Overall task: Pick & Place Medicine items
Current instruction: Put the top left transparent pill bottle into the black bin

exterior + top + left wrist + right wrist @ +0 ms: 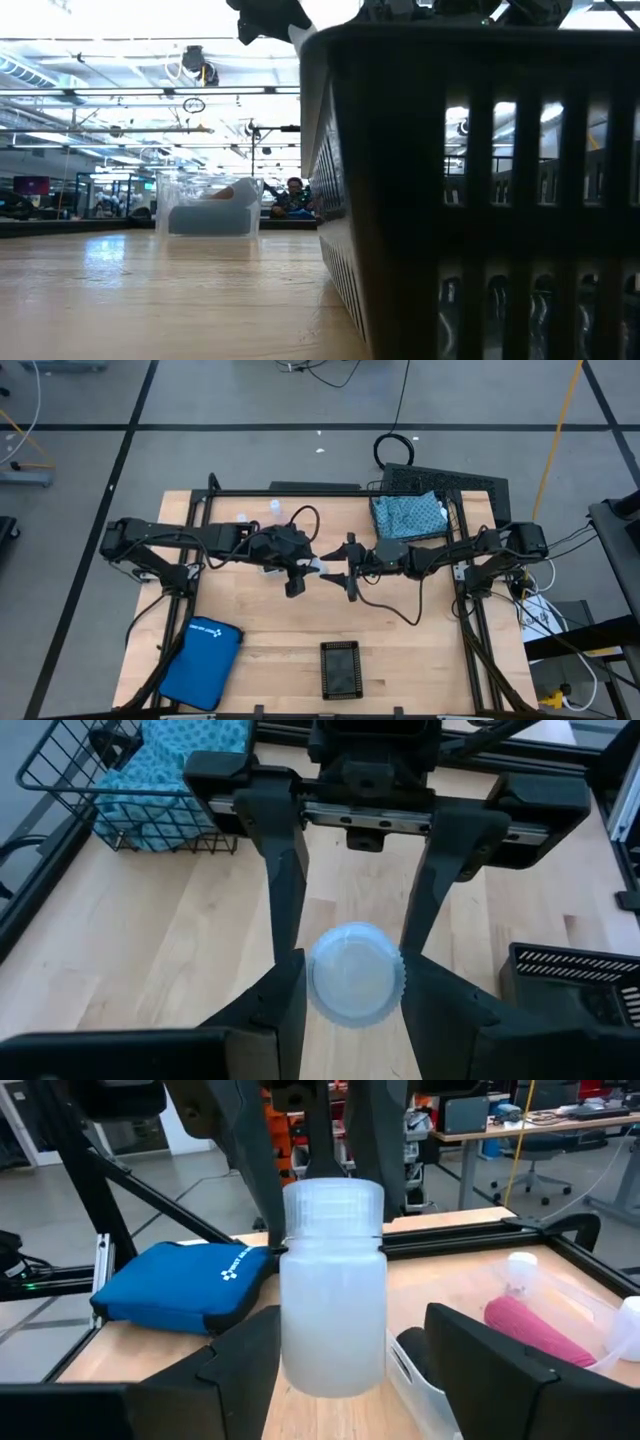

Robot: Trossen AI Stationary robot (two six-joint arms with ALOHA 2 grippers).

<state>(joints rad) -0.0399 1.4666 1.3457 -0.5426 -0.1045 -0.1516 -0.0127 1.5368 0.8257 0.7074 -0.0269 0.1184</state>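
My left gripper is holding only the vial's cap [333, 1208] from above, so my right gripper should hold the vial's body [333, 1320] while my left gripper moves level to take it.
One white round vial [332, 1295] stands upright in the air over the table's middle [318, 567]. My left gripper [350, 982] is shut on it from above. My right gripper [345, 1365] is open and comes level from the right, one finger on each side of the vial's body. A pink block [535, 1330] and two more white vials [520, 1270] lie in a clear tray [210, 205] toward the far edge. The teal pouch [408, 513] lies in a wire basket. The black and brown blocks are in a clear tray. My left gripper pinches the vial's ribbed cap [318, 982] between its two fingers, which point down from above. The vial hangs upright below them, clear of the table. Whether my right gripper's fingers [470, 1360] touch the vial's body I cannot tell; a gap shows beside one of them.
A bright blue zip case [200, 660] lies at the near left corner. A black slotted basket [340, 668] sits at the near edge, filling the right of the low view [480, 180]. The wire basket [110, 820] stands at the far right. Bare wood lies between them.
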